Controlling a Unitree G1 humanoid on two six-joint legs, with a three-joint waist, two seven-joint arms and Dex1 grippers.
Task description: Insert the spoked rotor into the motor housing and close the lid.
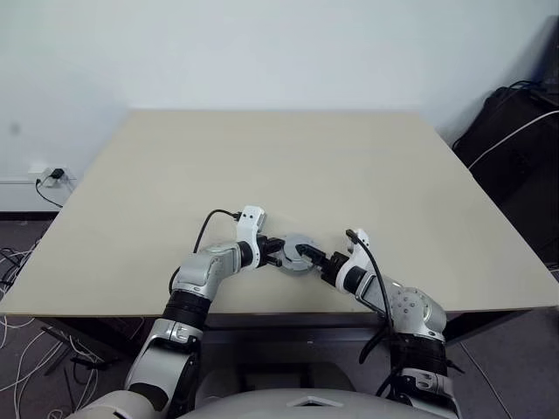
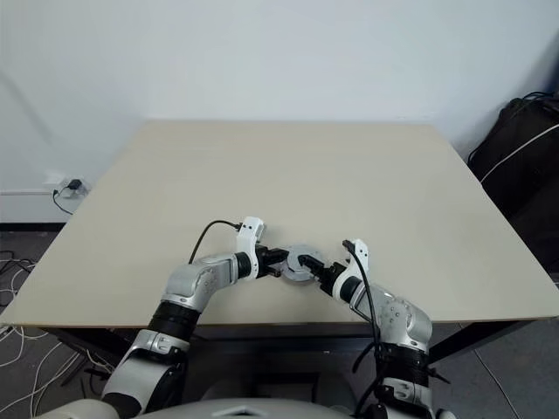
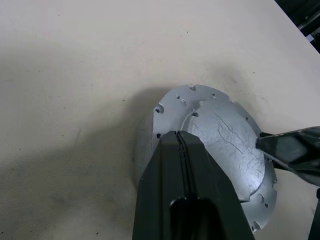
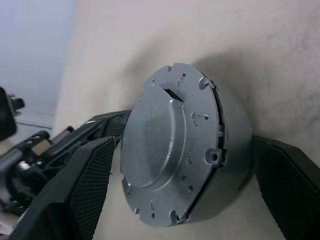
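I should use my right gripper to squeeze the lid and housing together across their near edge (image 4: 204,201), because a dark gap (image 4: 220,116) runs between the lid's rim and the motor housing.
The motor housing (image 4: 235,125) is a round grey body lying on the tan table (image 1: 262,166) near its front edge. The silver-grey lid (image 4: 165,145) sits on top of it and covers its opening. The spoked rotor is hidden. My left gripper (image 3: 180,134) is shut, and its tip rests on the lid's (image 3: 225,140) near rim. My right gripper (image 1: 311,257) comes in from the opposite side and is open. Its two black fingers (image 4: 92,190) stand on either side of the housing, one by the lid's edge and one by the housing wall.
The assembly (image 1: 299,251) lies close to the table's front edge (image 1: 262,312). A black bag with a white cable (image 1: 515,140) stands on the floor to the right. A wall socket and loose cables (image 1: 48,179) are on the left.
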